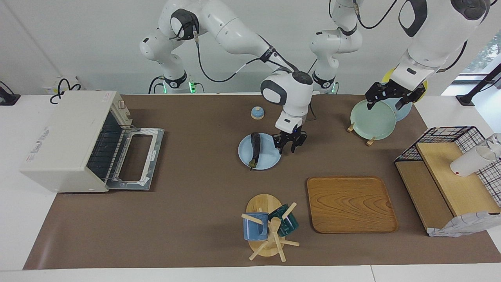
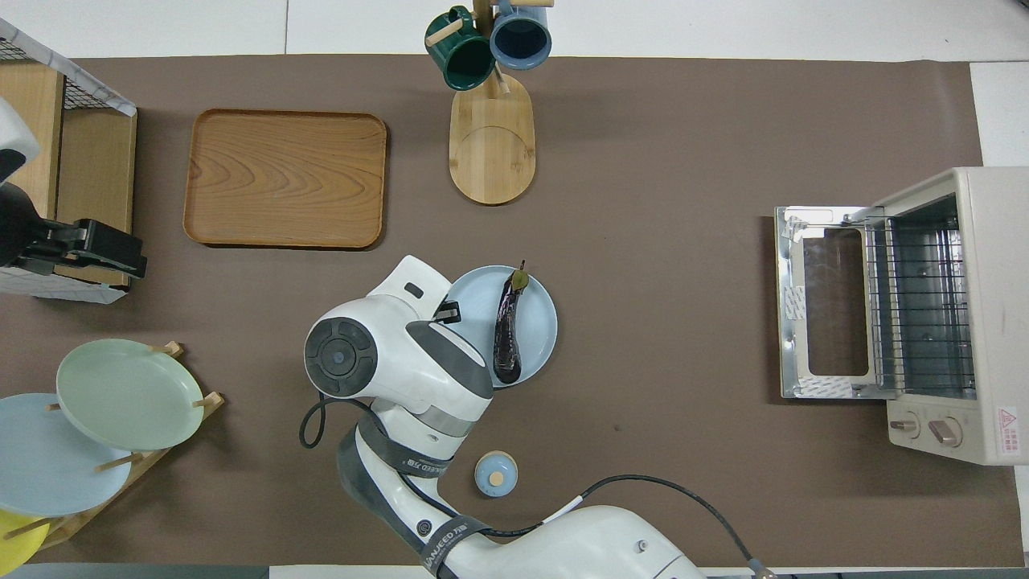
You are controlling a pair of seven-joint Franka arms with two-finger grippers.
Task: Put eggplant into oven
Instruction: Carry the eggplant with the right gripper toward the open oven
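Note:
The eggplant point(image 2: 509, 331) is lying across the middle of the light blue plate point(image 2: 533, 326). It will go along into the oven when I carry the plate.
The dark purple eggplant point(image 1: 255, 148) point(image 2: 507, 330) lies on a light blue plate point(image 1: 270, 158) point(image 2: 537, 318) mid-table, its stem end pointing away from the robots. My right gripper point(image 1: 287, 149) hangs low at the plate's rim on the side toward the left arm's end, beside the eggplant and apart from it, fingers open and empty; from overhead the wrist hides most of it point(image 2: 446, 310). The off-white oven point(image 1: 66, 141) point(image 2: 965, 314) stands at the right arm's end, its door point(image 1: 137, 158) point(image 2: 828, 301) folded down flat and the wire rack showing. My left gripper point(image 1: 393, 101) point(image 2: 100, 249) is open, raised by the robots' end of the wire shelf, clear of the plate rack.
A mug tree point(image 1: 268, 229) with blue and green mugs and a wooden tray point(image 1: 350, 203) lie farther from the robots than the plate. A small blue knob-topped lid point(image 1: 257, 113) sits nearer to them. A rack of plates point(image 1: 372, 119) and a wire shelf point(image 1: 446, 172) stand at the left arm's end.

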